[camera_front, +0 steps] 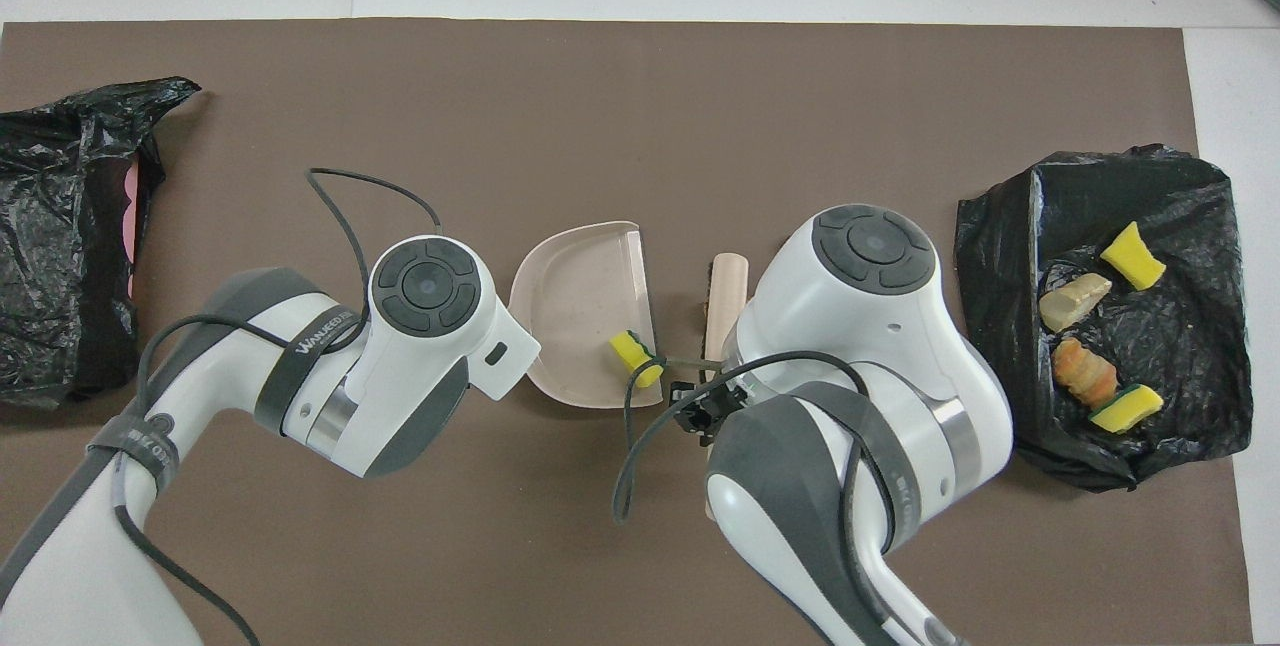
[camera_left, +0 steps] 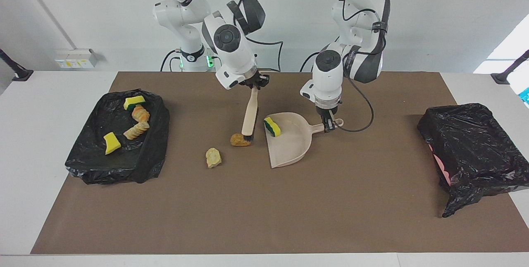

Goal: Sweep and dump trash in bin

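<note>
The bristles [camera_left: 249, 138] are between the brown lump and the dustpan, so my right gripper should move the brush past both lumps before it sweeps them into the dustpan.
My right gripper [camera_left: 255, 82] is shut on the handle of a beige brush [camera_left: 250, 112]. Its bristles rest on the mat against an orange-brown trash lump [camera_left: 240, 139]. My left gripper [camera_left: 329, 124] is shut on the handle of the beige dustpan [camera_left: 291, 147], which lies flat on the mat. One yellow, green-backed sponge [camera_left: 272, 126] sits inside the pan near its lip, also seen from overhead as the sponge [camera_front: 635, 354]. A tan lump [camera_left: 213, 157] lies on the mat, farther from the robots than the brown lump. In the overhead view my right arm hides both lumps.
A black-bagged bin [camera_left: 148, 151] at the right arm's end of the table holds several sponge and bread pieces. A second black-bagged container [camera_left: 471, 147] with pink showing stands at the left arm's end. A brown mat [camera_left: 264, 217] covers the table.
</note>
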Controlling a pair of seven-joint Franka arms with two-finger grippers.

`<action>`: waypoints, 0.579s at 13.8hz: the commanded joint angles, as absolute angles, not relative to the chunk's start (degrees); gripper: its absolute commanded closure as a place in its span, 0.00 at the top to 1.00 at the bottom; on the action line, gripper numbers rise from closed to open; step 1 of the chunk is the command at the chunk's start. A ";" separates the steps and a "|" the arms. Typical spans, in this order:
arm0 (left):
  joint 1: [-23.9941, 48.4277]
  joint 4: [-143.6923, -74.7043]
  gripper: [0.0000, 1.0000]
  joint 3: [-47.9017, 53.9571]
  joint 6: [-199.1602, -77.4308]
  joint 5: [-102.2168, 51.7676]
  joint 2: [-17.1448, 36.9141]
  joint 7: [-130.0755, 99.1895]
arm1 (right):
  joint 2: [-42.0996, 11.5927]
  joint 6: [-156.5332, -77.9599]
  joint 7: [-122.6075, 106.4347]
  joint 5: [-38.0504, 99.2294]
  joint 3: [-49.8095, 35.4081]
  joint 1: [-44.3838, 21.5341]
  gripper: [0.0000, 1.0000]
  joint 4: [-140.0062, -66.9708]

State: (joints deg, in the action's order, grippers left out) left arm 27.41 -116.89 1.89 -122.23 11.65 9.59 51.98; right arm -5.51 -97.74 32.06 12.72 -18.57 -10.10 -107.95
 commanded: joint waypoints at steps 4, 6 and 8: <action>27.25 -119.44 0.00 1.93 -123.49 11.34 7.91 51.42 | -6.06 -94.92 14.10 -5.94 -18.90 -0.46 0.00 -108.54; 27.33 -119.36 0.00 1.93 -123.22 11.34 7.82 50.45 | -8.51 -95.88 8.02 -13.67 -18.98 2.71 0.00 -108.63; 27.33 -119.35 0.00 2.02 -123.05 11.34 7.82 48.96 | -11.94 -97.99 7.56 -19.06 -18.99 3.25 0.00 -108.02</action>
State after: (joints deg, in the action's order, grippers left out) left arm 27.41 -116.99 1.90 -122.21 11.58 9.54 50.87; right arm -8.80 -96.20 8.99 -14.80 -18.16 2.76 -108.55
